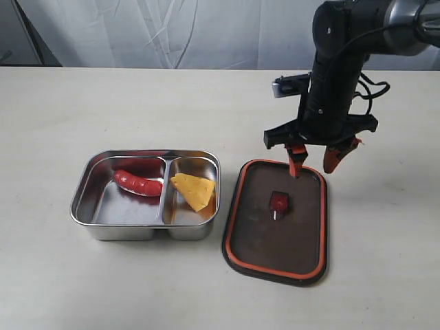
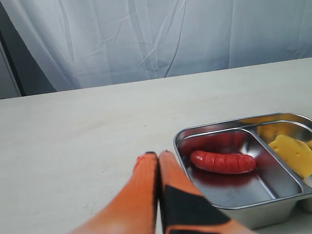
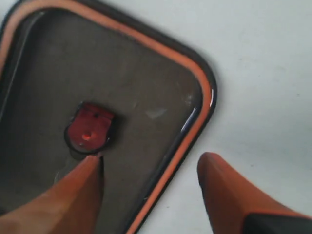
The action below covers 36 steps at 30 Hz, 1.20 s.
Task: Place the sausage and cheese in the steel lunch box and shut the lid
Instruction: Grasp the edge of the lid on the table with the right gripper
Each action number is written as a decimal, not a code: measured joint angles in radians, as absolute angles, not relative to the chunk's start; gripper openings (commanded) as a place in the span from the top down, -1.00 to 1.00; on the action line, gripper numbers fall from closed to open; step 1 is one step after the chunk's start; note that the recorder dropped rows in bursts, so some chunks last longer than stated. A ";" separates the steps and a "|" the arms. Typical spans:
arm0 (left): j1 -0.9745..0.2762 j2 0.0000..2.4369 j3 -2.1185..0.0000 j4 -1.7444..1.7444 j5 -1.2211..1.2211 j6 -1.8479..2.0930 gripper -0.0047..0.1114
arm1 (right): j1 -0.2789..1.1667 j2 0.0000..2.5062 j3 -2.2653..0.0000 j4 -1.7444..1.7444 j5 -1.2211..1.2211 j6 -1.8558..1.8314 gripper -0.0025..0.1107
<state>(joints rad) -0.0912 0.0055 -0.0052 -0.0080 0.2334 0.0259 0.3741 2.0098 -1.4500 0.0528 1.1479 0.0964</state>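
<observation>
The orange seal rim (image 1: 273, 271) fits tightly inside the dark edge of the lid (image 1: 276, 234), so the lid will come up stiff, its seal still in place, when the robot lifts.
The steel lunch box (image 1: 89, 199) sits left of centre. The sausage (image 1: 137, 183) lies in its left compartment and the cheese (image 1: 194, 190) in its right one. The lid (image 1: 261, 240) lies flat beside the box on the right, orange seal rim up, red valve tab (image 1: 278, 201) at its centre. My right gripper (image 1: 315, 163) hovers open over the lid's right edge, one finger inside the rim (image 3: 192, 131) and one outside. In the left wrist view, my left gripper (image 2: 157, 155) is shut and empty, beside the box (image 2: 181, 146) with the sausage (image 2: 223, 162) and cheese (image 2: 292, 153).
A pale table (image 1: 103, 110) carries everything, with a white curtain (image 1: 172, 31) behind it. The right arm (image 1: 344, 48) rises at the upper right. Bare tabletop surrounds the box and lid.
</observation>
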 measured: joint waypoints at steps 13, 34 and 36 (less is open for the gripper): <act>-0.091 0.006 -0.005 0.000 0.233 0.026 0.92 | 0.374 2.010 -1.238 0.024 1.007 0.193 -0.05; -0.091 0.006 -0.005 0.000 0.233 0.026 0.92 | 0.372 2.045 -1.209 0.011 0.955 0.225 0.96; -0.091 0.006 -0.005 0.000 0.233 0.026 0.92 | 0.372 2.045 -1.210 0.006 0.955 0.224 0.97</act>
<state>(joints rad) -0.0912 0.0055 -0.0052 0.0000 0.2334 0.0259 0.3717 2.0448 -1.2103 0.0063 0.9546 0.2243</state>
